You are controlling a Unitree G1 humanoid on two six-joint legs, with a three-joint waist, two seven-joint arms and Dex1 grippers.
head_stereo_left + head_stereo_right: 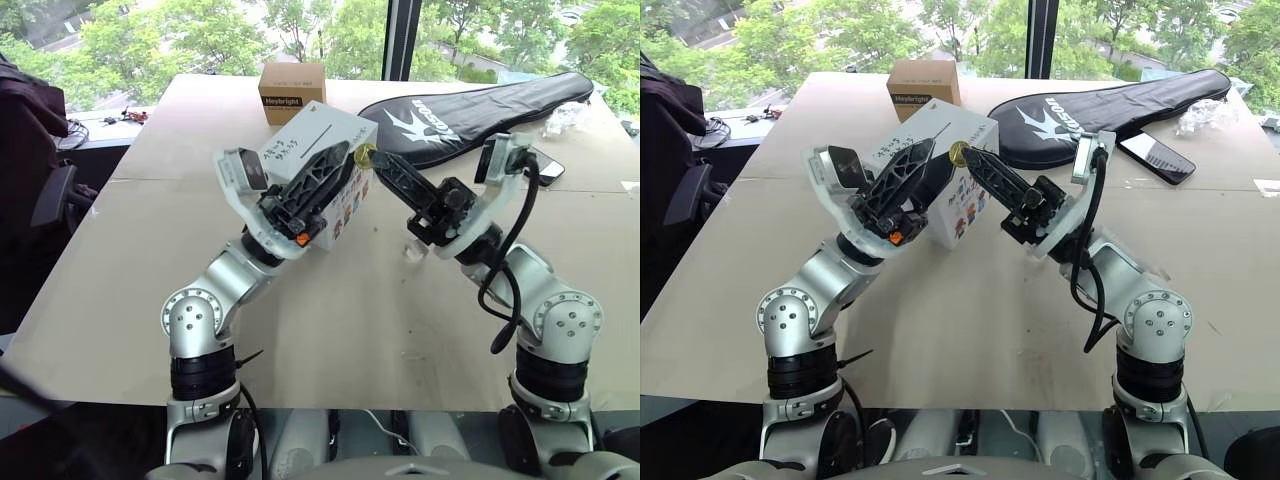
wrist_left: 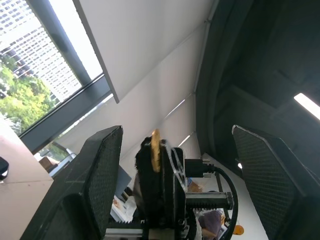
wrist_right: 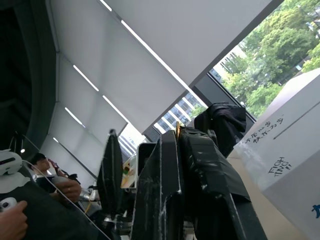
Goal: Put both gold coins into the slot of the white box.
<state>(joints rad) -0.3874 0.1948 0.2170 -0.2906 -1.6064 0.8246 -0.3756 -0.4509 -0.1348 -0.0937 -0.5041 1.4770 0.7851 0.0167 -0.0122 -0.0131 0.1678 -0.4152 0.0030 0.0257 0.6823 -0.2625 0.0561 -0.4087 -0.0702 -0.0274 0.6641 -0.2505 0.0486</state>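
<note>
The slot (image 1: 315, 141) is on my left gripper's side and the gold coin is in my right gripper, so my left gripper needs to take hold of the coin's free edge (image 1: 361, 155) first.
The white box (image 1: 325, 135) stands on the table, with black handwriting and the slot (image 3: 297, 125) on its top and cartoon figures on its side. My right gripper (image 1: 376, 163) is raised beside the box's right corner and shut on a gold coin (image 1: 365, 155), which sticks out edge-on at its tips. My left gripper (image 1: 330, 165) is lifted in front of the box, facing the right one. In the left wrist view its fingers (image 2: 102, 170) stand wide open with nothing between them, and the gold coin (image 2: 155, 150) shows beyond the gap.
A brown cardboard box (image 1: 292, 92) sits behind the white box. A black racket bag (image 1: 480, 110) and a phone (image 1: 1155, 157) lie at the back right. A small clear piece (image 1: 413, 250) lies under my right arm. A person (image 3: 50, 180) shows in the right wrist view.
</note>
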